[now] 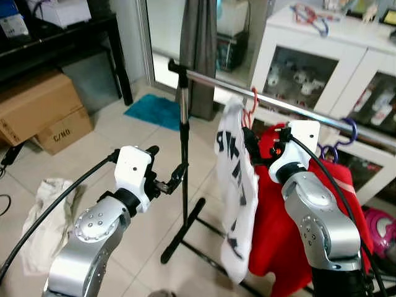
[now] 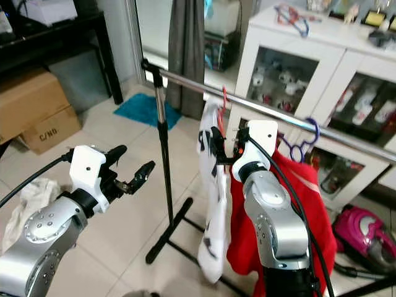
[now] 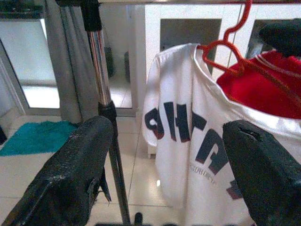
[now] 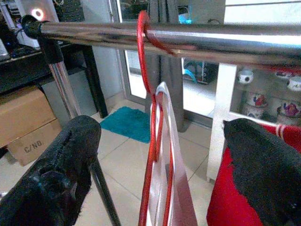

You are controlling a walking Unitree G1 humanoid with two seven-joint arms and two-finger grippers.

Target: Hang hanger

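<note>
My right gripper will make the white T-shirt (image 1: 236,185) swing when it moves the red hanger, because the shirt hangs from that hanger.
A red hanger (image 4: 149,117) carries a white T-shirt (image 1: 236,185) with dark lettering, and its hook sits over the chrome rail (image 1: 297,106). My right gripper (image 4: 162,162) is open just behind the hanger's neck, one finger on each side and neither touching it. In the left eye view this gripper (image 1: 250,141) is tucked against the shirt's collar. My left gripper (image 1: 165,166) is open and holds nothing. It hovers left of the rail's upright pole (image 1: 184,142), facing the shirt (image 3: 197,136).
A red garment (image 1: 291,235) hangs on a purple hanger (image 1: 348,131) further right on the rail. A white glass-front cabinet (image 1: 322,68) stands behind. Cardboard boxes (image 1: 37,108), a teal mat (image 1: 154,110) and a cloth (image 1: 46,210) lie on the tiled floor to the left.
</note>
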